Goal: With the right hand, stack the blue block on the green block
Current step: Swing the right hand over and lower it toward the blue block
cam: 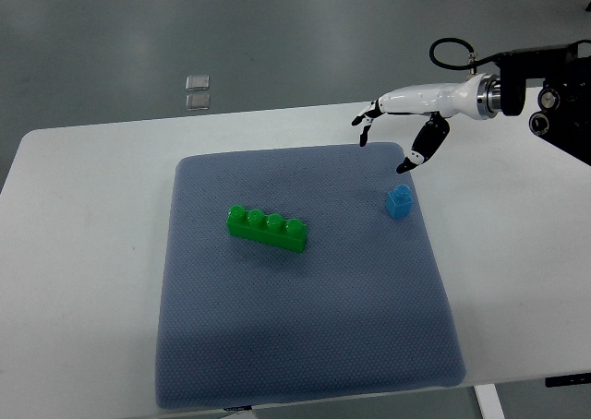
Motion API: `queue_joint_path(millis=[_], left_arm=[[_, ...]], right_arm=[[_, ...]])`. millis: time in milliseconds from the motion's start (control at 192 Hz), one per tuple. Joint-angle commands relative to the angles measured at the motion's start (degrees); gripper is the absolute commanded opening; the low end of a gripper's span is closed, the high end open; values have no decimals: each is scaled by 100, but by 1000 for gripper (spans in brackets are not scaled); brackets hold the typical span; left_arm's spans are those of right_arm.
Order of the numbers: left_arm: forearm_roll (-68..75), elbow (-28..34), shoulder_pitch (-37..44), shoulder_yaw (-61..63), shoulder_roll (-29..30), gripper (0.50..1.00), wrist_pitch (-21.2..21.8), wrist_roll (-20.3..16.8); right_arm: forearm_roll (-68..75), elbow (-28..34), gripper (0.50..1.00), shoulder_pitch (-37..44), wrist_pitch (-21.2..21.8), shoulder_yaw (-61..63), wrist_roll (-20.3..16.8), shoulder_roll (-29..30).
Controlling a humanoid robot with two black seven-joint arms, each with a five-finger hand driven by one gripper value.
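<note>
The blue block [399,202] has about the same width as each stud's section on the green block [274,224], so the blue block will cover just one stud when it is stacked.
A small blue block [399,201] sits on the grey-blue mat [305,345], toward its right side. A long green block [268,228] with several studs lies near the mat's middle, slightly slanted. My right hand [386,137] reaches in from the right edge and hovers above the mat's far right corner, a short way behind the blue block. Its fingers are spread and point downward, holding nothing. The left arm does not show.
The mat lies on a white table [83,253] whose far edge runs behind the hand. Two small clear squares [197,91] lie on the floor beyond the table. A black cable [450,53] loops over the right forearm.
</note>
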Motion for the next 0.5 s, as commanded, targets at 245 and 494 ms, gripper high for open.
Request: queue_joint_path(millis=[245, 494], left_arm=[[0, 0, 0, 0, 0, 1000, 1, 3], [0, 0, 0, 0, 0, 1000, 1, -6]], right_arm=[[-240, -74, 913, -80, -73, -487, -49, 149], [-328, -153, 913, -150, -372, -680, -243, 167]])
